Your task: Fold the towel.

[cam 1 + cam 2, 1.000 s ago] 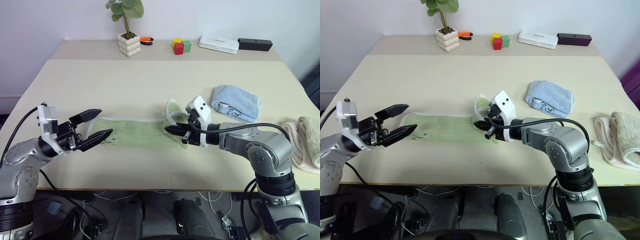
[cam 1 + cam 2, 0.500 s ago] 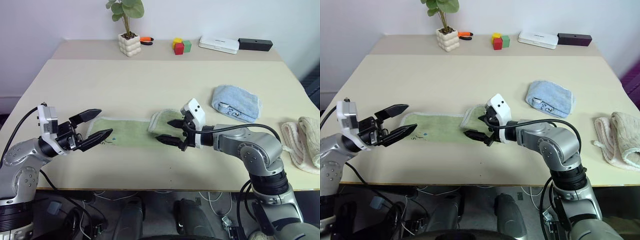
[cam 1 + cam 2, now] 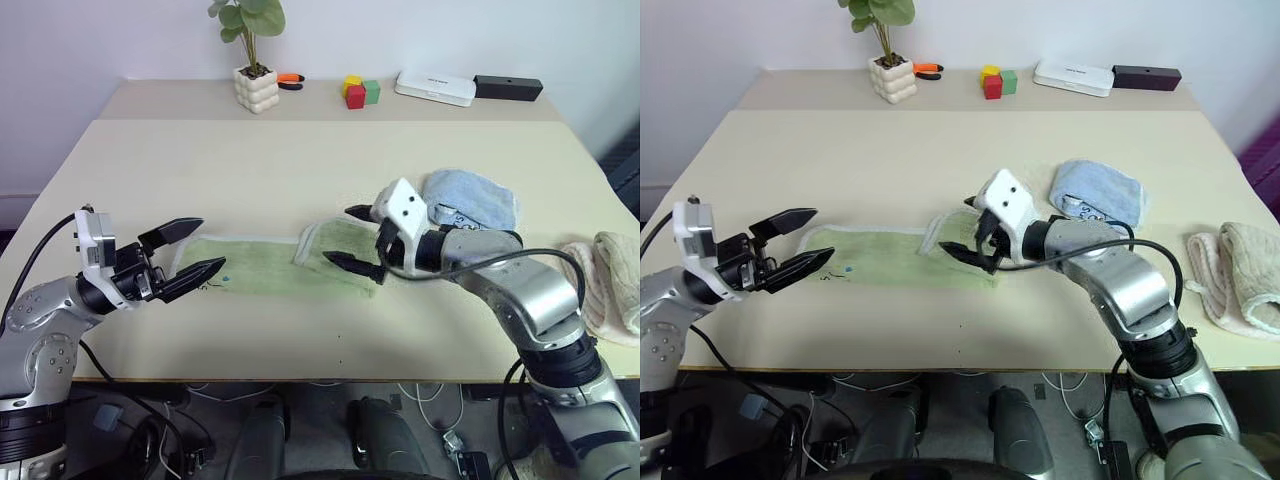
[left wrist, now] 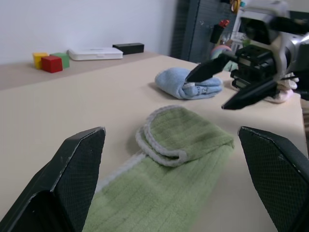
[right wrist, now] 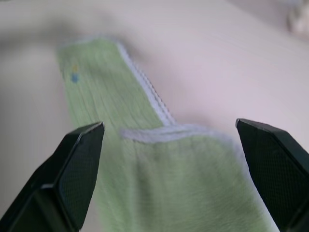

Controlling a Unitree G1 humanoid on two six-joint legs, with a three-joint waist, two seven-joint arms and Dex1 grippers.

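Note:
The flap's near corner [image 3: 298, 262] stops short of the towel's front edge, so next my right gripper pulls the corner to that edge [image 3: 304, 293] and presses the flap flat.
The towel [image 3: 262, 268] is a light green strip with white edging, lying flat near the table's front. Its right end is folded back over itself, and the white-edged flap [image 4: 164, 145] rests on the layer below. My right gripper [image 3: 339, 235] hovers open just above that folded end, one finger over the other, with nothing between them. In the right wrist view the towel [image 5: 159, 164] lies under the spread fingers. My left gripper [image 3: 211, 244] stands open at the towel's left end, above the small blue mark, and holds nothing.
A folded light blue towel [image 3: 472, 203] lies just behind my right gripper. Cream towels [image 3: 610, 280] sit at the table's right edge. Along the back stand a potted plant [image 3: 256, 88], coloured blocks [image 3: 361, 93], a white box [image 3: 435, 88] and a black box [image 3: 508, 87].
My right gripper, shut on the towel's right end, carried it left and laid it over, then opened, rolled and rose a little. The left arm has kept still.

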